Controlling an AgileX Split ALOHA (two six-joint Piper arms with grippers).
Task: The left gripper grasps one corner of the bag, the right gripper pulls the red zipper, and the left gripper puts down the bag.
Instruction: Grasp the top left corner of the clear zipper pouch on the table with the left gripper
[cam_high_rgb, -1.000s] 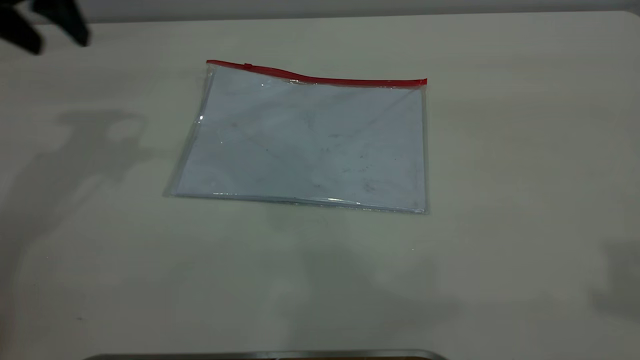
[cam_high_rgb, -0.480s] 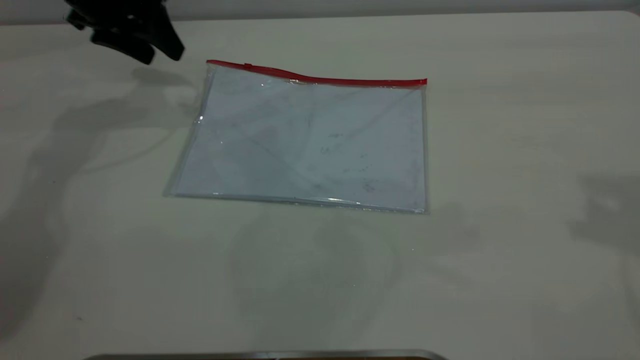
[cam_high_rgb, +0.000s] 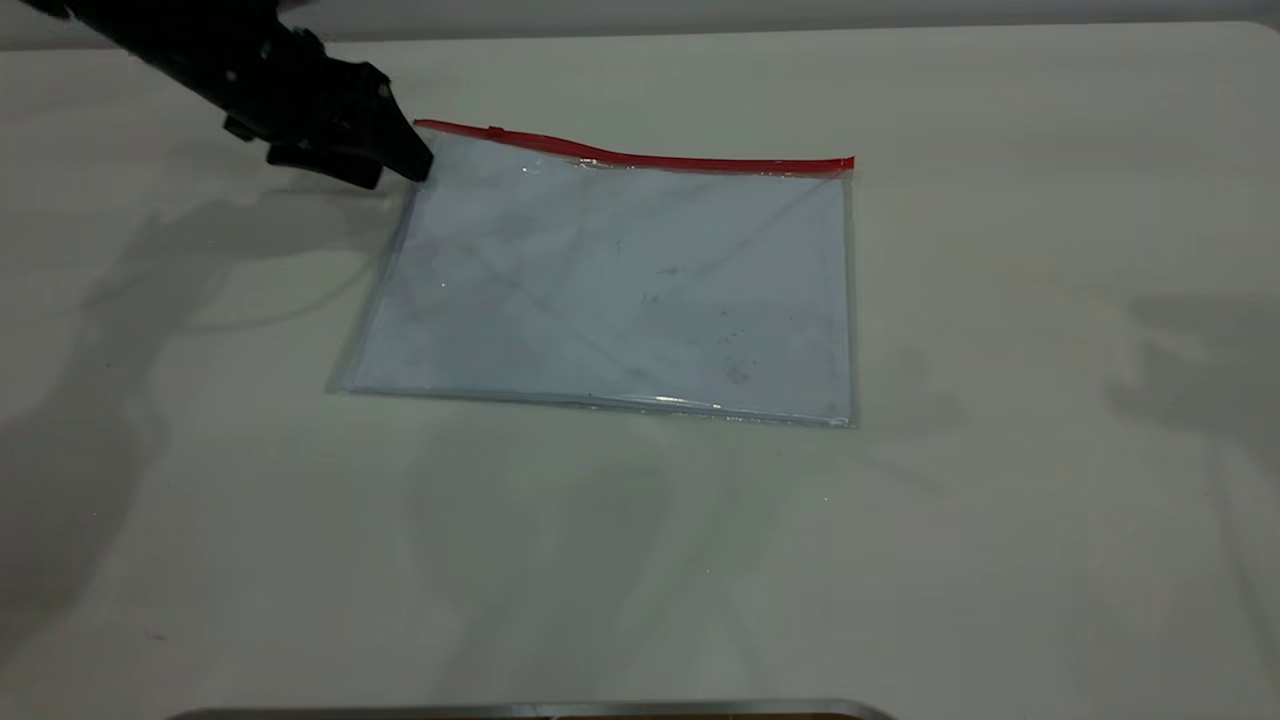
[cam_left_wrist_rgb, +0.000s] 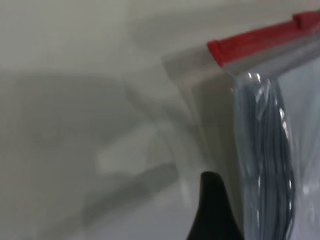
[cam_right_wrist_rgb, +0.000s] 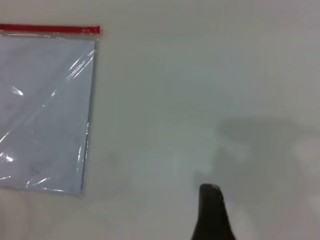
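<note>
My left gripper should first take the bag's short side (cam_high_rgb: 415, 202) and swing the zipper toward my right gripper, because the slider tab (cam_high_rgb: 495, 128) is far from my right gripper.
The bag (cam_high_rgb: 620, 290) lies flat on the pale table, a clear bluish pouch. The red zipper (cam_high_rgb: 640, 157) runs along its far edge, with the small slider tab (cam_high_rgb: 495, 131) near the left end. My left gripper (cam_high_rgb: 400, 172) is open, low at the bag's far-left red corner (cam_high_rgb: 418, 128), its fingertips at the short side just below that corner. The left wrist view shows one finger (cam_left_wrist_rgb: 215, 210) beside the bag's edge (cam_left_wrist_rgb: 265, 150), below the zipper end (cam_left_wrist_rgb: 220, 50). My right gripper is outside the exterior view. One of its fingers (cam_right_wrist_rgb: 212, 215) hangs over bare table right of the bag (cam_right_wrist_rgb: 45, 110).
The table (cam_high_rgb: 1050, 450) is pale, with arm shadows on its left and right sides. A grey metal edge (cam_high_rgb: 530, 710) lies along the near border. The table's far edge meets a wall behind the bag.
My left gripper has come in from the far-left corner of the view, moving right and down to the bag's red corner. The bag has not moved.
</note>
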